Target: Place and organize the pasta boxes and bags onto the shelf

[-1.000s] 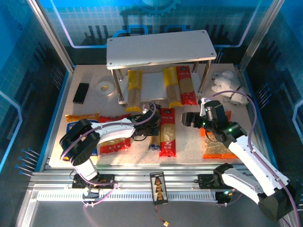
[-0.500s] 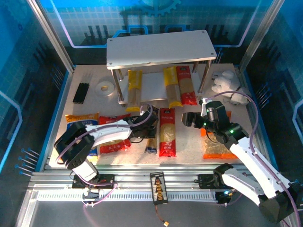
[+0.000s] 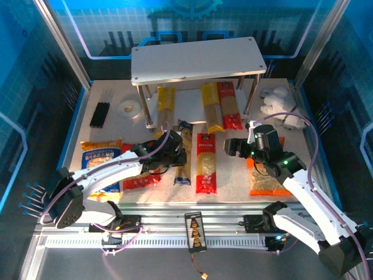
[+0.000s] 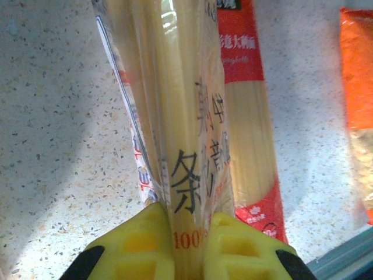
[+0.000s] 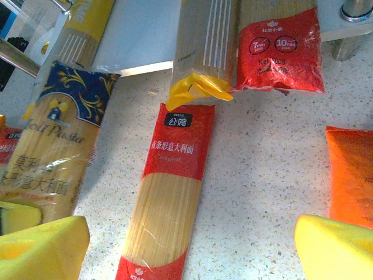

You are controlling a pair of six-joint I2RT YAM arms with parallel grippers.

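Note:
The blue-and-yellow pasta bag is pointing at the open gap between the yellow bags. My left gripper keeps carrying it forward until it lies there.
My left gripper is shut on the middle of the blue-and-yellow pasta bag, seen between the yellow fingers as a clear pack held above the table. A red spaghetti bag lies flat just right of it. Two yellow bags and a red bag lie on the shelf's lower board. My right gripper hangs open just to the right of the red spaghetti bag on the table, nothing between its fingers. A wide blue-yellow bag, a wide red bag and an orange bag lie on the table.
The shelf's top board is bare. A tape roll and a black bundle lie at the back left; a white plush sits by the shelf's right post. Blue walls and metal frame posts ring the table.
My left arm has risen, lifting the blue-and-yellow pasta bag and shifting it a little left. The right arm has stayed put.

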